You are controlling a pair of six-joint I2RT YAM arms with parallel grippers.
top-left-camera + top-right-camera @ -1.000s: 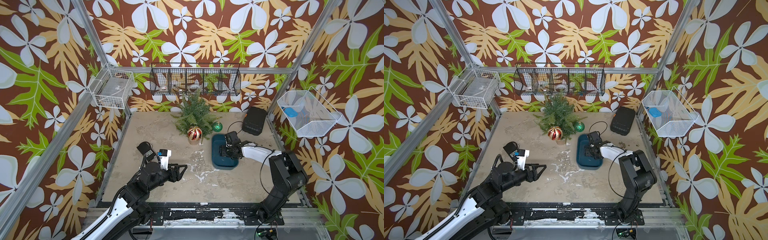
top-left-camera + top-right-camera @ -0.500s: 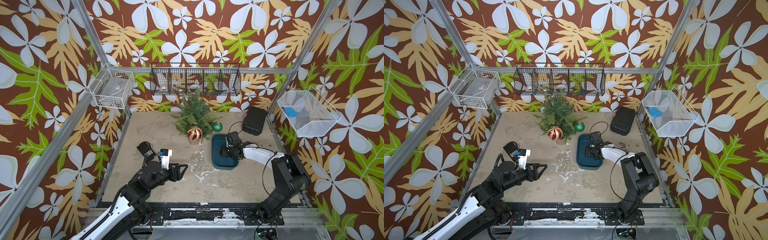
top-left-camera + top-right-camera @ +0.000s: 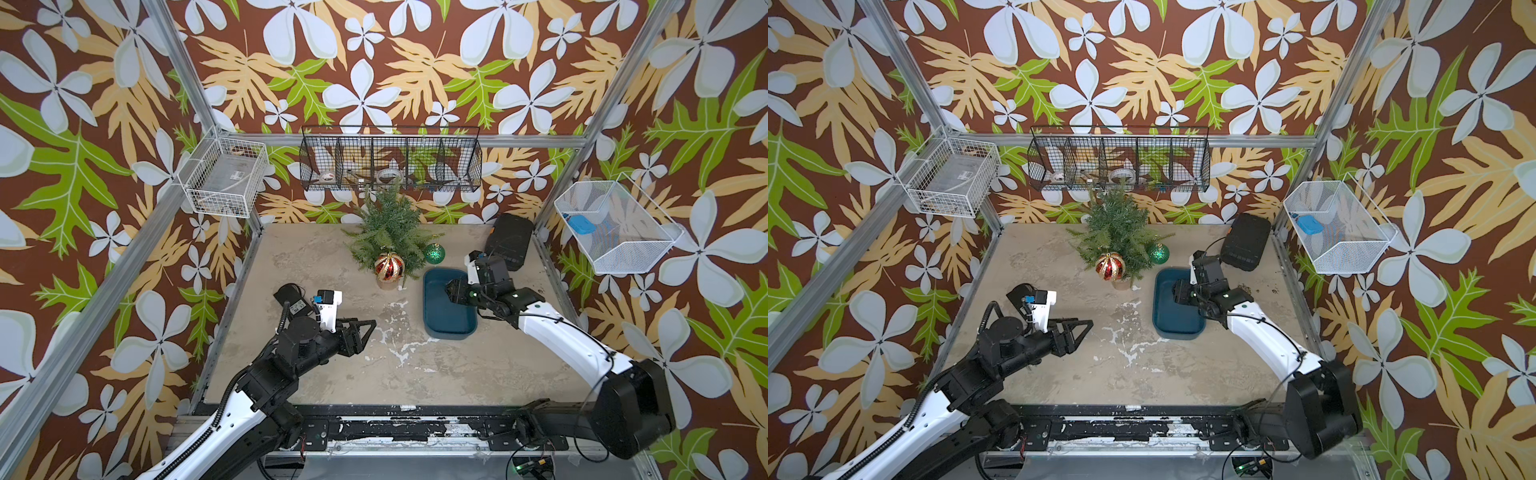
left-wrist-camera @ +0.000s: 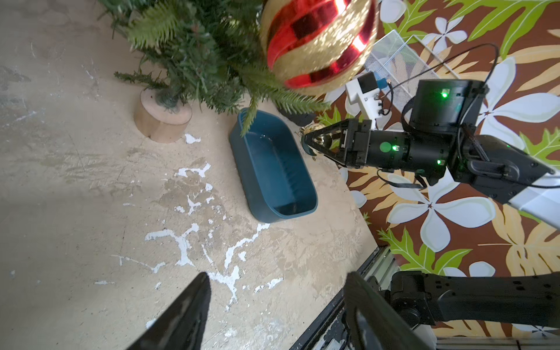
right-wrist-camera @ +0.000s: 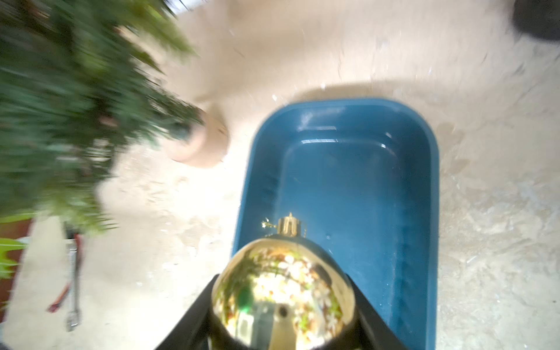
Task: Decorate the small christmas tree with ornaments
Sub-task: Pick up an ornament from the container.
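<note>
I keep moving my left gripper toward the cap's loop [image 5: 268,224] until it closes there, as the gold ornament's cap [image 5: 289,225] sticks out free of my right gripper's fingers.
The small christmas tree [image 3: 388,232] [image 3: 1117,232] stands in its tan pot [image 4: 162,121] at the back of the table. A red-and-gold ornament [image 3: 389,267] [image 4: 318,42] hangs on its front, and a green ornament [image 3: 434,253] [image 3: 1158,253] hangs on its right side. My right gripper [image 3: 451,291] [image 3: 1177,293] [image 5: 283,281] is over the blue tray [image 3: 449,328] [image 5: 433,181], shut on a shiny gold ornament [image 5: 283,291] [image 4: 315,139] with its cap pointing forward. My left gripper [image 3: 370,326] [image 4: 276,275] hovers open and empty over the table's left middle.
A black case [image 3: 509,241] lies at the back right corner. A black wire basket [image 3: 390,164] hangs on the back wall just above the tree. White wire baskets [image 3: 224,176] [image 3: 615,232] hang on the left and right. A small black device [image 3: 291,301] lies beside the left arm.
My right gripper has closed on the gold ornament in the tray, and its arm has lifted it out. The left arm has barely moved.
</note>
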